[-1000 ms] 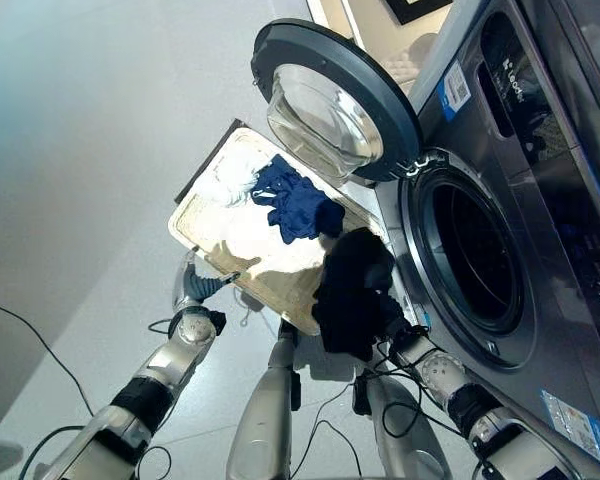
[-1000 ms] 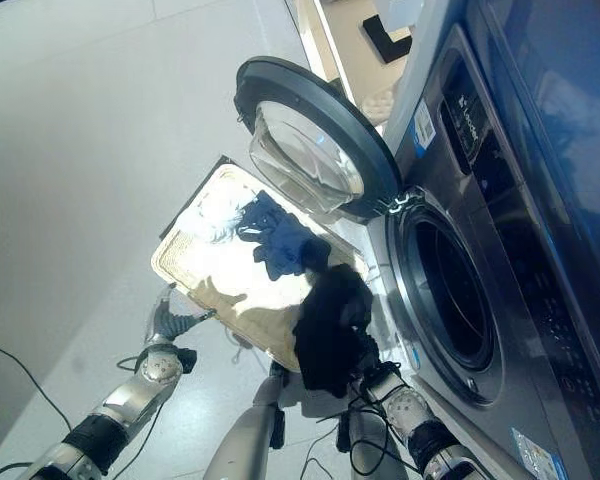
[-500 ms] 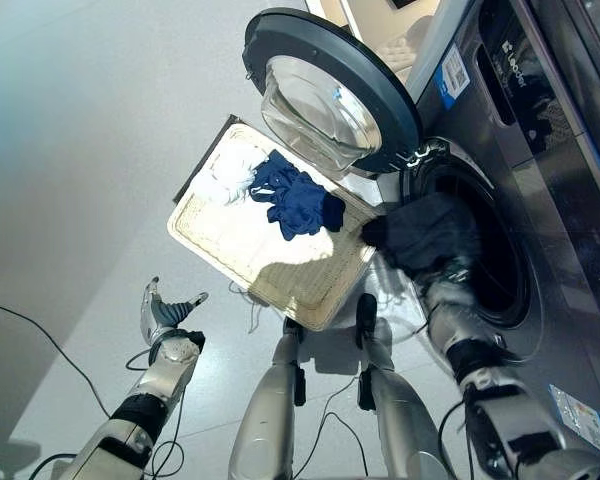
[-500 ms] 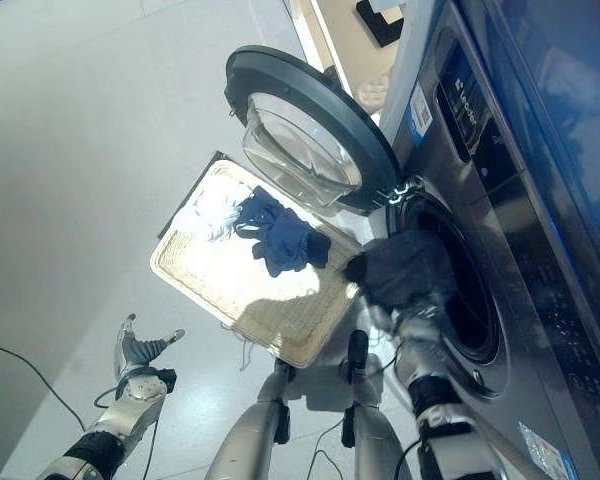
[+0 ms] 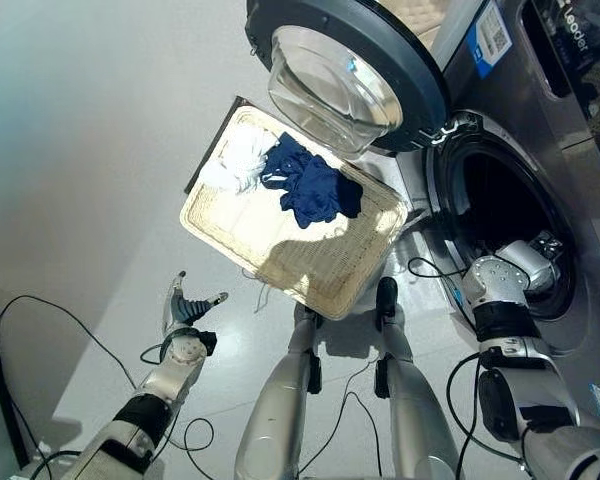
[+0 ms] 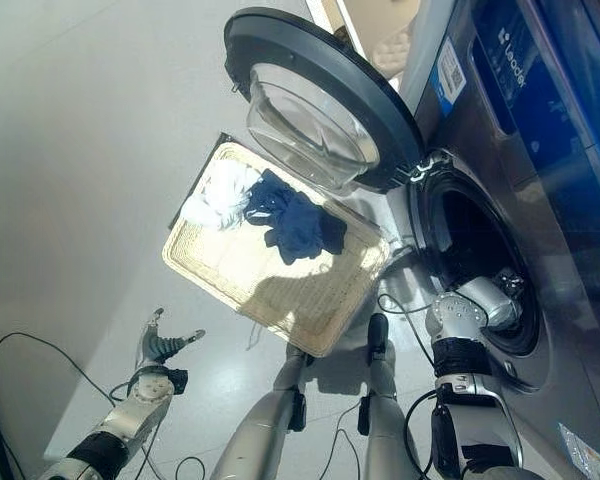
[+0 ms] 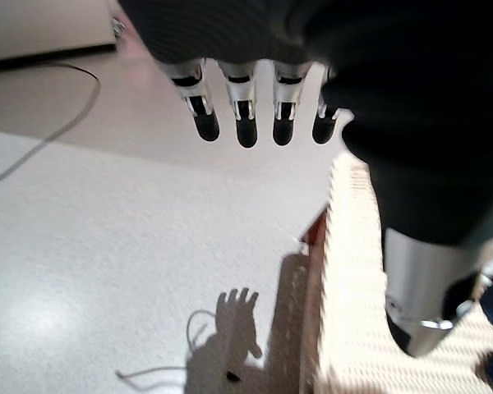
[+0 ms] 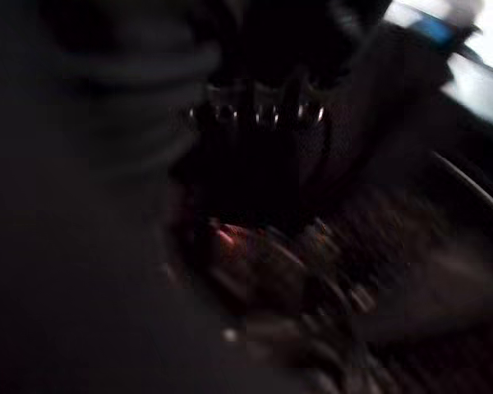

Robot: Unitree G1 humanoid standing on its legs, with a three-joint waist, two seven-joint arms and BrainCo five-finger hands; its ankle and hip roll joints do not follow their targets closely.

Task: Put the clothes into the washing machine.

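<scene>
I expect the blue garment will come up alone when I lift it, as it only touches the white garment along one edge.
The grey washing machine stands at the right with its round door swung open. My right arm reaches into the dark drum, and my right hand is deep in there. In that darkness I cannot make out any cloth around it. A wicker basket lies on the floor beside the machine, holding a blue garment and a white one. My left hand hovers open above the floor, short of the basket's near edge, its fingers straight.
The open door overhangs the far end of the basket. Pale floor stretches to the left of the basket. A loose white string lies on the floor by the basket's edge.
My right hand has carried the black garment from beside the basket up into the drum. My left hand has dropped back from the basket's edge. The camera has shifted.
</scene>
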